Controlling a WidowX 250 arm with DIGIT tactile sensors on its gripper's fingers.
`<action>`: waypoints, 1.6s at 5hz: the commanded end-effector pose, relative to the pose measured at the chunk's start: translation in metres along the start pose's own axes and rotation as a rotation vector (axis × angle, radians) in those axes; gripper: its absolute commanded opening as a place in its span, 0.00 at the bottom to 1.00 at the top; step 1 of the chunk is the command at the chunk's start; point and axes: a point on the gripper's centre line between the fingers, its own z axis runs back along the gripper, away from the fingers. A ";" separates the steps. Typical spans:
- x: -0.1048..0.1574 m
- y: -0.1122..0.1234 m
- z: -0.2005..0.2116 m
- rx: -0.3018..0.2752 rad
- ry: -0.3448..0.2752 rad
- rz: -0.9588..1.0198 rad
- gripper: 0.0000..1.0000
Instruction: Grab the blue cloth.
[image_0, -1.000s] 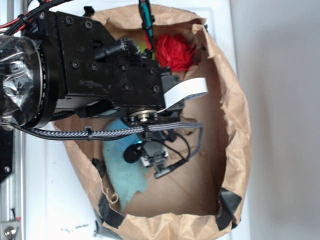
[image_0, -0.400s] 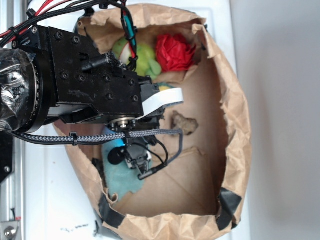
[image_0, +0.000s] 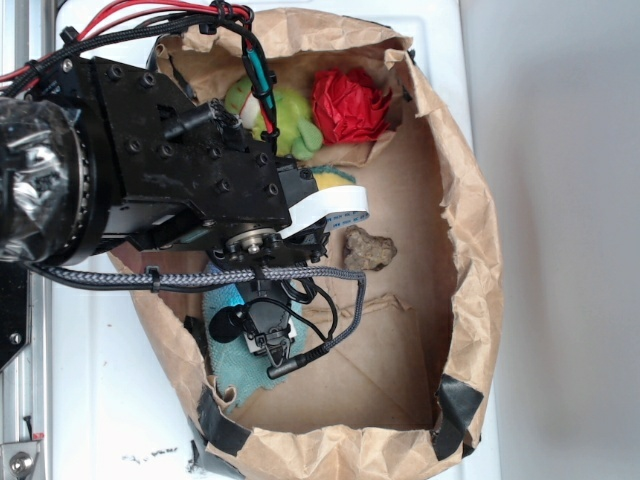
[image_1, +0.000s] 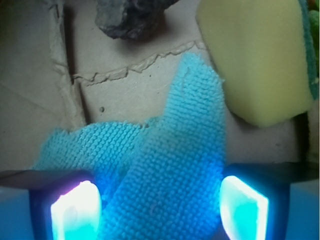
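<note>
I expect the blue cloth (image_0: 229, 352) to bunch up and hang in a narrow piece when I lift it, since a loose fold (image_1: 132, 165) runs through the limp cloth.
The blue cloth (image_1: 170, 165) is a fuzzy teal-blue rag lying flat on the brown paper floor, one strip reaching up toward the sponge. In the exterior view the blue cloth (image_0: 228, 368) shows at the bag's lower left, mostly hidden under my arm. My gripper (image_1: 160, 210) is open and low over it, with the lit fingers (image_1: 75, 210) on either side of the cloth's wide middle. Seen from outside, the gripper (image_0: 268, 338) sits over the cloth's middle.
Everything lies inside an open brown paper bag (image_0: 470, 230) with raised crumpled walls. A yellow sponge (image_1: 260, 60) lies just right of the cloth, and a grey rock (image_1: 130, 17) sits beyond it. A red crumpled object (image_0: 350, 103) and a green toy (image_0: 285, 115) are at the far end.
My arm has shifted left and lower onto the cloth. The green toy and the rock, covered a second ago, now show. Less of the cloth is visible from outside.
</note>
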 end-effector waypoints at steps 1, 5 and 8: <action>0.010 0.005 0.005 -0.011 -0.008 -0.019 1.00; 0.009 0.005 0.007 0.004 -0.023 -0.008 0.00; 0.007 0.005 0.007 0.001 -0.053 0.004 0.00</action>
